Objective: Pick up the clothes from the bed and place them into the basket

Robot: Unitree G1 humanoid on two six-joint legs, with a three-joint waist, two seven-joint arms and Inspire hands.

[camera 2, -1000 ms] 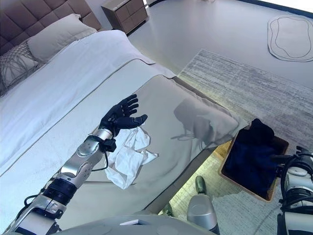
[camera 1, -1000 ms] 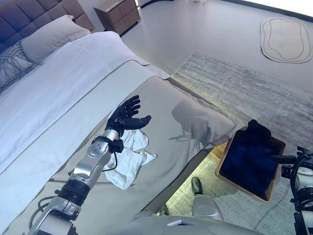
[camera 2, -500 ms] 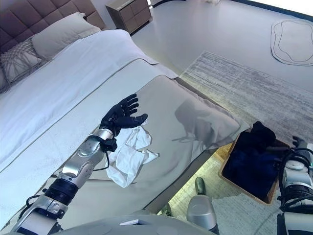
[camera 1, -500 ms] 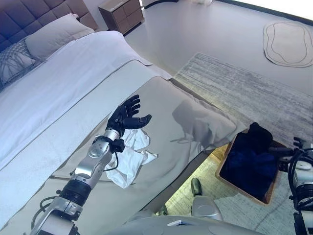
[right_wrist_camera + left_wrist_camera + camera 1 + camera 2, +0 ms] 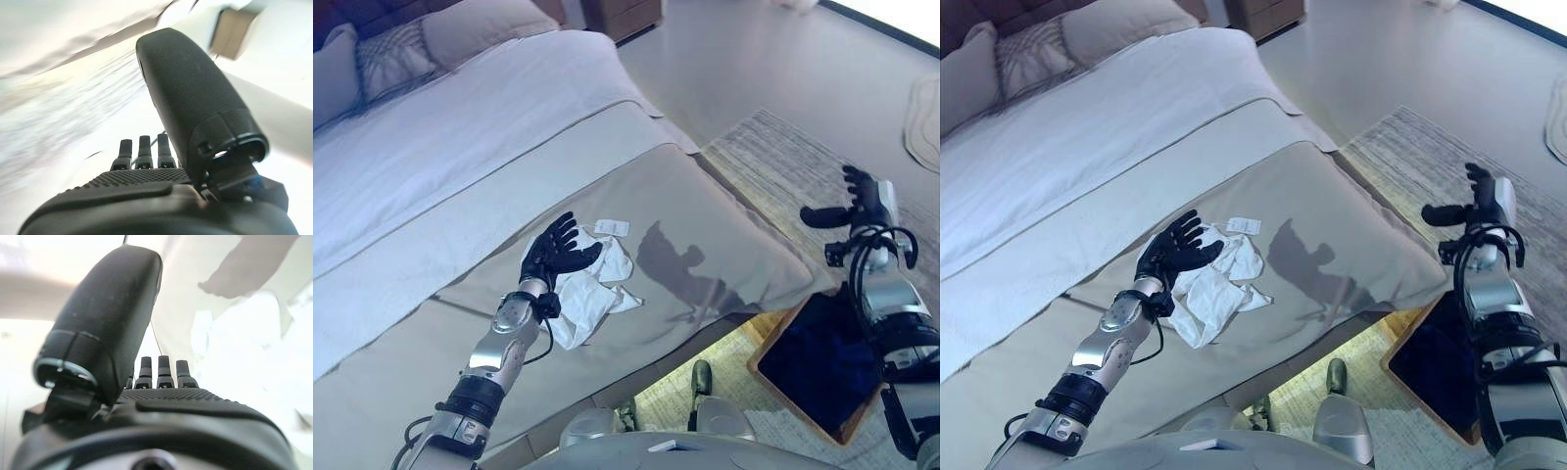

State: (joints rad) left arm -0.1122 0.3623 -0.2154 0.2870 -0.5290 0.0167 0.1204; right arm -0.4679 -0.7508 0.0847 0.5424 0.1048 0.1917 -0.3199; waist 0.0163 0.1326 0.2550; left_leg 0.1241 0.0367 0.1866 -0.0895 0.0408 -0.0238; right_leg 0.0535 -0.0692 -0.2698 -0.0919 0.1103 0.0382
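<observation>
I see a small white tag (image 5: 612, 228) lying at the crumpled white garment's edge (image 5: 579, 305), and I expect it to come along and dangle when I carry the garment.
A crumpled white garment (image 5: 590, 290) lies on the beige blanket near the foot of the bed (image 5: 724, 225). My left hand (image 5: 553, 257) is open, its fingers spread just over the garment's left edge; its fingers (image 5: 159, 369) stand straight in the left wrist view, with the white cloth (image 5: 254, 352) past them. My right hand (image 5: 857, 193) is open and empty, raised in the air above the rug to the right of the bed. The wooden basket (image 5: 778, 367) stands on the floor below it with dark blue clothes (image 5: 813, 343) inside.
Pillows (image 5: 480, 24) lie at the head of the bed, with a wooden nightstand (image 5: 626, 12) beyond. A grey rug (image 5: 783, 162) covers the floor beside the bed and under the basket. A white sheet (image 5: 460, 137) covers the bed's upper half.
The camera has shifted. My right hand has risen from beside the basket to well above it. My left hand has dropped closer over the white garment.
</observation>
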